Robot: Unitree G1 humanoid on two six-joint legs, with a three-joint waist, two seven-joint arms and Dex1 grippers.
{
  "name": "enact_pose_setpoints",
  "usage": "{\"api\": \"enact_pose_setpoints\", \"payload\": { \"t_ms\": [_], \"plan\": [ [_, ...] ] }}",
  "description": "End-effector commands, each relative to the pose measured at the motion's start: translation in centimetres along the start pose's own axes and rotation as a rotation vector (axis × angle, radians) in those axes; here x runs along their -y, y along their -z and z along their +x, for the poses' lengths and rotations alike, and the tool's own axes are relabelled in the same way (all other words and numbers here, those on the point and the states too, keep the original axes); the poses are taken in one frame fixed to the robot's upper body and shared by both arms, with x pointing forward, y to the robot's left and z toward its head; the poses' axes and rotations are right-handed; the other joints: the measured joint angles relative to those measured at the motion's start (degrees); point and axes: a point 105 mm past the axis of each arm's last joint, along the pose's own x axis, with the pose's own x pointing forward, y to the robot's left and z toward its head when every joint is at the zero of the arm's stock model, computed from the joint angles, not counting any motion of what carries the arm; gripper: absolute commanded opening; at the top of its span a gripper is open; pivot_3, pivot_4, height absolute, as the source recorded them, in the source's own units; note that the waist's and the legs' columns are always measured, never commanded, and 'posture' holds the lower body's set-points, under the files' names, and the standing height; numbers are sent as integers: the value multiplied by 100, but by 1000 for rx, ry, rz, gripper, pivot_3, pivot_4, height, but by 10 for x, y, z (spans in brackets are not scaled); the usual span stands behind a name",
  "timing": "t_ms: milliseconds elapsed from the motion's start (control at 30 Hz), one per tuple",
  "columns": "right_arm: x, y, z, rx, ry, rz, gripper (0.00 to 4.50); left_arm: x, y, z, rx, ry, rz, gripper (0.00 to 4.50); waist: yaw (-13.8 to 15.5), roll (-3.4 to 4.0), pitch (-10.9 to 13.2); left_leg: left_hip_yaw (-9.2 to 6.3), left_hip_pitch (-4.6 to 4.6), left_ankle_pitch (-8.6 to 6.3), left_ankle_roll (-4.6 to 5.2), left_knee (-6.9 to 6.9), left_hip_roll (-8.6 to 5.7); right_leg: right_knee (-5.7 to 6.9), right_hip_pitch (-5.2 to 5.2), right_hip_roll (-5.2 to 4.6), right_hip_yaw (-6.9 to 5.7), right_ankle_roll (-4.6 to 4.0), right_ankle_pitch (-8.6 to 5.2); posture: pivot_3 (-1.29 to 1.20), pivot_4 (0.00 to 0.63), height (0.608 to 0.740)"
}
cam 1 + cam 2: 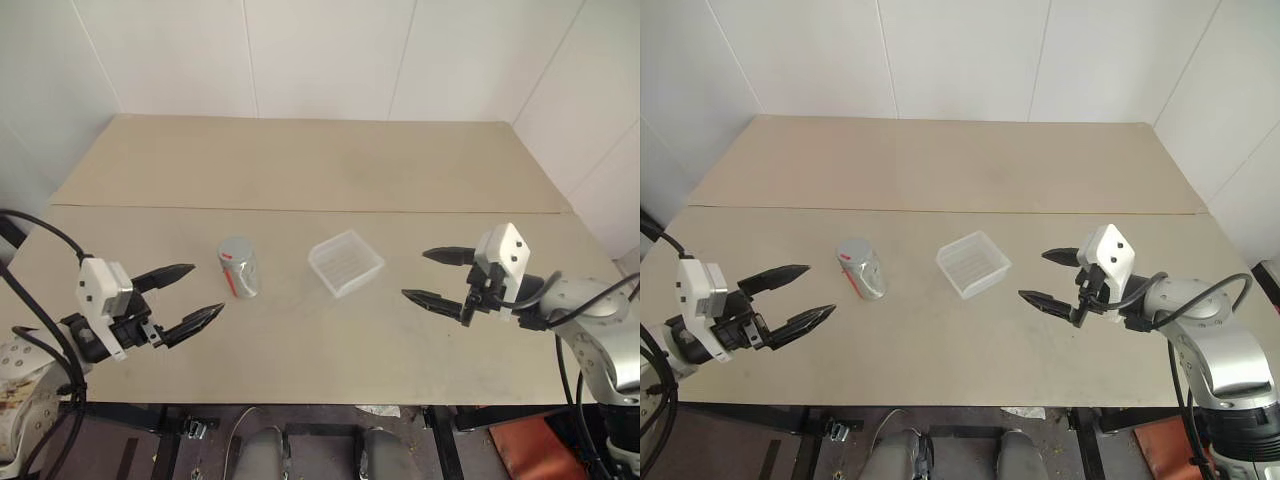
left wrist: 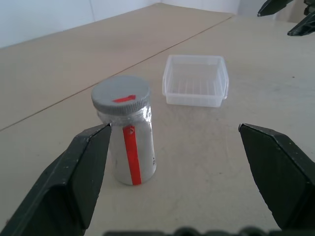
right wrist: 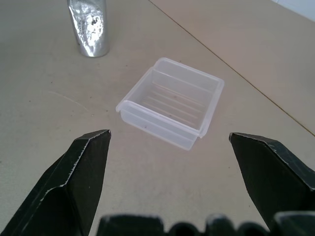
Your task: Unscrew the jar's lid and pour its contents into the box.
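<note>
The grey lid [image 1: 235, 247] should give my right gripper's fingers a good hold when I unscrew it, because a ribbed rim [image 2: 124, 107] goes around the lid.
The jar [image 1: 239, 268] stands upright on the table, whitish with a red stripe down its side. Its grey lid [image 2: 120, 94] is on, with a red mark on top. The contents are hidden inside. The clear ribbed box [image 1: 346, 262] sits to the jar's right, empty. My left gripper [image 1: 190, 297] hangs open a short way left of the jar, pointing at it; in the left wrist view the jar stands ahead of its fingers. My right gripper [image 1: 432, 276] is open too, right of the box and pointing toward it, with the box [image 3: 171, 102] ahead of its fingers.
The light wooden table [image 1: 320, 160] has a seam running across it behind the jar and box. White walls close off the far side. The front edge lies just below both grippers.
</note>
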Motion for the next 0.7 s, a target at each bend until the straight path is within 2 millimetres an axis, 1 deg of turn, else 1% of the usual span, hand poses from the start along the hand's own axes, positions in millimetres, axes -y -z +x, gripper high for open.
{"api": "enact_pose_setpoints", "payload": {
  "t_ms": [33, 133, 267, 300, 433, 533, 600, 700],
  "plan": [
    [6, -19, -8, 45, 32, -69, 4500, 6, -9, 0, 20, -2, 23, 4492, 0, -1, 0, 0, 0, 0, 0, 0, 0, 0, 0, 0, 0, 0, 0, 0, 150, 740],
    [13, -21, -7, 34, 56, -80, 4500, 3, -1, 5, 28, -57, -1, 4492, 3, 0, 1, 0, 0, 0, 0, 0, -2, 0, 0, -1, 1, -2, 3, 0, 150, 740],
    [16, -34, -3, 54, 47, -98, 4500, 1, 6, 16, 53, -169, -39, 4492, 2, 0, 1, 0, 4, 0, 0, 0, -2, 1, 4, -1, 2, 8, 11, 0, 150, 740],
    [15, -35, -2, 54, 38, -108, 4500, 1, 10, 17, 47, -190, -50, 4492, 2, 0, 1, -1, 3, 0, 0, 0, -2, 0, 4, 0, 1, 25, 23, 0, 150, 740],
    [8, -40, 3, 64, 2, -109, 4500, -4, 23, 26, 40, -221, -73, 4492, 10, 0, 2, -1, -1, 0, 1, 0, -5, -1, 3, 0, 1, 25, 25, 0, 150, 740],
    [1, -42, 9, 67, -24, -109, 4500, -12, 25, 38, 43, -228, -88, 4492, 23, 0, 2, -2, 1, 1, 0, 0, -9, 0, 4, 0, -2, 23, 26, 0, 150, 740],
    [-6, -46, 14, 81, -41, -115, 4500, -18, 27, 40, 43, -230, -88, 4492, 14, 0, 2, -3, 2, 1, 0, 0, -8, 1, 5, 0, -3, 22, 27, 0, 150, 740],
    [-8, -51, 17, 91, -40, -121, 4500, -25, 32, 53, 31, -216, -81, 4492, 1, -1, 2, -2, 0, 1, 0, 0, -10, 1, 2, 0, -1, 23, 27, 0, 150, 740]
  ]
}}
